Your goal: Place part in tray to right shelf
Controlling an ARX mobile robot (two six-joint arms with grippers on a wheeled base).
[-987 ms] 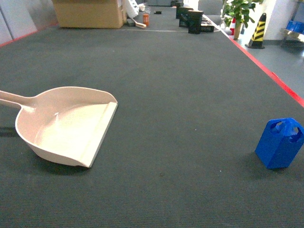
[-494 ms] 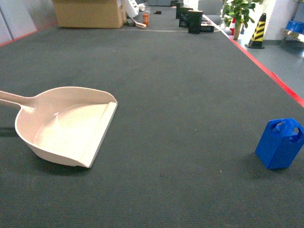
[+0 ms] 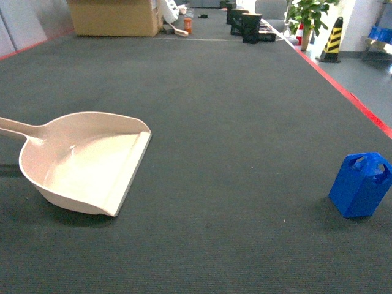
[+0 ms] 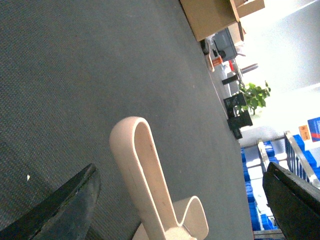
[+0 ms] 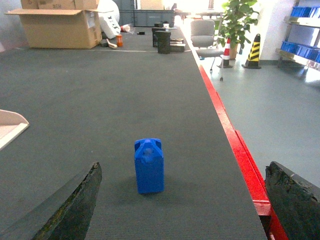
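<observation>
My left gripper will carry the beige scoop (image 3: 79, 125) by its handle, and since the blue part (image 3: 361, 185) stands well apart from it on the table, the scoop will be lifted empty.
The beige scoop (image 3: 86, 162) lies on the dark mat at the left, its handle running off the left edge. Far to its right the blue part (image 3: 361, 184) stands upright near the table's red edge. Neither gripper shows in the head view. In the left wrist view my left gripper (image 4: 180, 210) is open, its jaws wide apart, with the scoop's handle (image 4: 142, 175) in front between them, untouched. My right gripper (image 5: 182, 207) is also open, and the part (image 5: 149, 166) stands a little ahead of it, left of centre. The right shelf (image 5: 300, 30) with blue crates stands across the aisle.
The table's red edge (image 5: 240, 150) runs along the right, with grey floor beyond it. At the far end are a cardboard box (image 3: 113, 17), black bins (image 3: 248, 24), a chair (image 5: 202, 35), a plant (image 3: 306, 15) and a striped cone (image 3: 334, 40).
</observation>
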